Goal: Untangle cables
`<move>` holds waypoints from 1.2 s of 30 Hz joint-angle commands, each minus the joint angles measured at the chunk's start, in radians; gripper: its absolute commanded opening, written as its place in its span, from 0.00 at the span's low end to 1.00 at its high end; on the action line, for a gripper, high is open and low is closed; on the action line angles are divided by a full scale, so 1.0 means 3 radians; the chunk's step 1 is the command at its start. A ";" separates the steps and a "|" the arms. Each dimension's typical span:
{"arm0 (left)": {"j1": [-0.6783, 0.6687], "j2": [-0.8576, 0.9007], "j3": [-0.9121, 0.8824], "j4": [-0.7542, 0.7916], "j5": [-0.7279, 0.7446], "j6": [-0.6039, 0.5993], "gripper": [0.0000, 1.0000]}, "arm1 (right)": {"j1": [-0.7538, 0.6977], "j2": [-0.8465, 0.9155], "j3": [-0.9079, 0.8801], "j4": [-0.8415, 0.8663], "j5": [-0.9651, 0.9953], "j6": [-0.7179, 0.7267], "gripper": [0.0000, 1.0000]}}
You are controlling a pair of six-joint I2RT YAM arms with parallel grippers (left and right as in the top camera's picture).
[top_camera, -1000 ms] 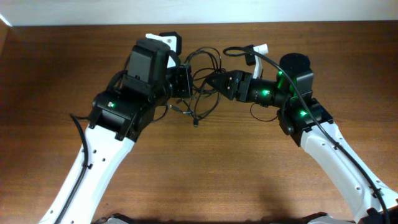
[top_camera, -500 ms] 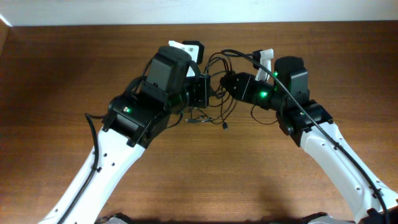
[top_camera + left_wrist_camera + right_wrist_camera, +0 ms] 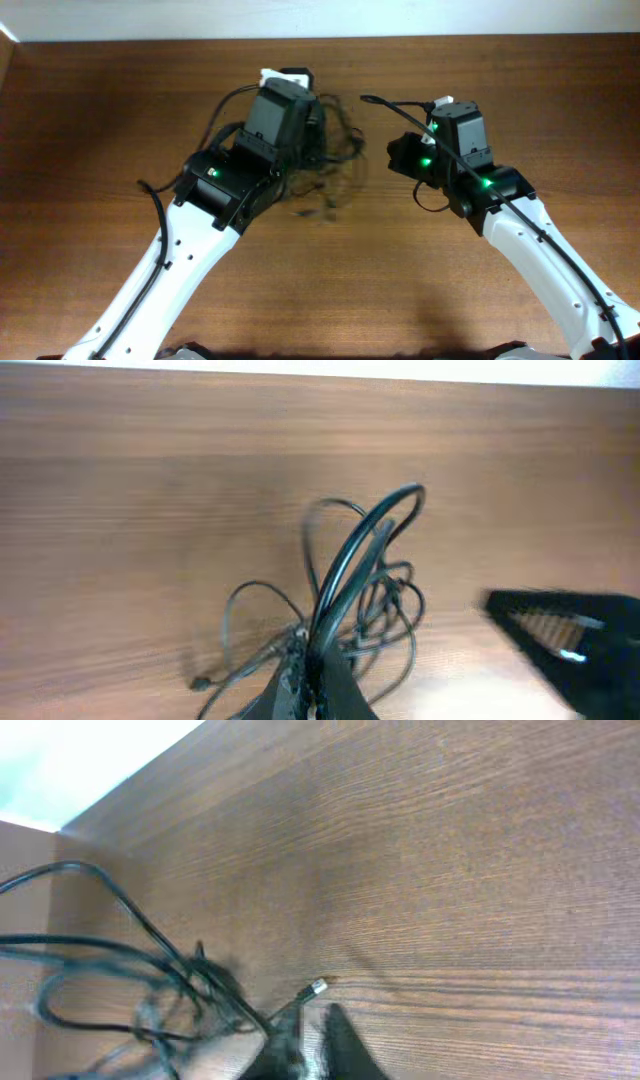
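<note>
The cables hang in a tangle, and my left gripper pinches several loops together. Next, my right gripper needs to take hold of the cables before my left gripper lets go of them.
The cables are a tangle of thin black cords hanging blurred between the two arms at the back of the table. In the left wrist view my left gripper is shut on a bunch of cables, whose loops fan out above the wood; a small plug trails at the left. My right gripper is shut but empty, and several strands of the cables hang beyond its fingertips. A silver-tipped plug sticks out just beyond them. From overhead the right gripper sits right of the tangle.
The wooden table ends at a white wall along the back. A thicker black robot wire arcs over the right arm. The right gripper's dark tip shows at the right of the left wrist view.
The right gripper has shut and drawn back to the right. The left arm has barely moved, still holding the tangle; the cords now swing, blurred.
</note>
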 commanded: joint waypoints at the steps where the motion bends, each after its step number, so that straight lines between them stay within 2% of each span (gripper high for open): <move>1: 0.0043 -0.0076 0.0041 -0.0070 -0.0758 -0.0019 0.00 | -0.0015 0.0005 -0.0008 0.0001 0.0094 -0.0033 0.04; 3: 0.0081 -0.0076 0.0041 -0.0066 -0.0662 -0.0045 0.00 | -0.0015 0.0005 -0.0008 0.0020 -0.0010 -0.0033 0.05; 5: 0.0081 -0.0076 0.0041 -0.0052 -0.0401 -0.0043 0.00 | -0.0015 0.0005 -0.0008 0.0079 -0.0102 -0.0036 0.27; 7: 0.0081 -0.0076 0.0041 -0.0037 -0.0170 -0.0043 0.00 | -0.0014 0.0005 -0.0008 0.0161 -0.0118 -0.0228 0.59; 9: 0.0081 -0.0076 0.0041 -0.0038 -0.0078 -0.0043 0.00 | -0.0015 0.0005 -0.0008 0.0300 -0.0354 -0.0587 0.72; 11: 0.0088 -0.0126 0.0042 -0.0034 0.0088 -0.0042 0.00 | -0.0015 0.0005 -0.0008 0.0450 -0.0671 -0.1165 0.77; 13: 0.0088 -0.0233 0.0048 -0.0029 0.0123 -0.0038 0.00 | -0.0015 0.0005 -0.0008 0.0464 -0.0680 -0.1500 0.79; 15: 0.0088 -0.0392 0.0051 -0.0028 0.0136 -0.0028 0.00 | -0.0014 0.0005 -0.0008 0.0468 -0.0717 -0.1835 0.86; 19: 0.0088 -0.0636 0.0051 -0.0027 0.0149 -0.0028 0.00 | -0.0009 0.0005 -0.0008 0.0470 -0.0886 -0.2271 0.88; 21: 0.0088 -0.0688 0.0051 -0.0023 0.0207 -0.0028 0.00 | -0.0009 0.0005 -0.0008 0.0497 -0.0984 -0.2304 0.88; 25: 0.0088 -0.0697 0.0051 -0.0001 0.0342 -0.0031 0.00 | -0.0009 0.0005 -0.0008 0.0710 -0.1405 -0.2303 0.88; 27: 0.0088 -0.0697 0.0051 0.0066 0.0590 -0.0031 0.00 | -0.0009 0.0005 -0.0008 0.0759 -0.1541 -0.2303 0.87; 31: 0.0086 -0.0697 0.0051 0.0195 0.0963 -0.0032 0.00 | -0.0009 0.0005 -0.0008 0.0768 -0.1591 -0.2303 0.73; 32: 0.0086 -0.0697 0.0051 0.0187 0.0987 -0.0031 0.00 | -0.0009 0.0005 -0.0008 0.0768 -0.1591 -0.2303 0.55; 33: 0.0088 -0.0697 0.0050 0.0184 0.0980 -0.0029 0.00 | -0.0009 0.0005 -0.0008 0.0767 -0.1591 -0.2302 0.29; 34: 0.0088 -0.0697 0.0050 0.0187 0.0921 -0.0031 0.00 | -0.0009 0.0005 -0.0008 0.0765 -0.1593 -0.2298 0.12; 35: 0.0088 -0.0697 0.0050 0.0186 0.0818 -0.0029 0.00 | -0.0009 0.0005 -0.0008 0.0765 -0.1616 -0.2288 0.06; 36: 0.0088 -0.0697 0.0050 0.0175 0.0612 -0.0031 0.00 | -0.0009 0.0005 -0.0008 0.0767 -0.1648 -0.2242 0.04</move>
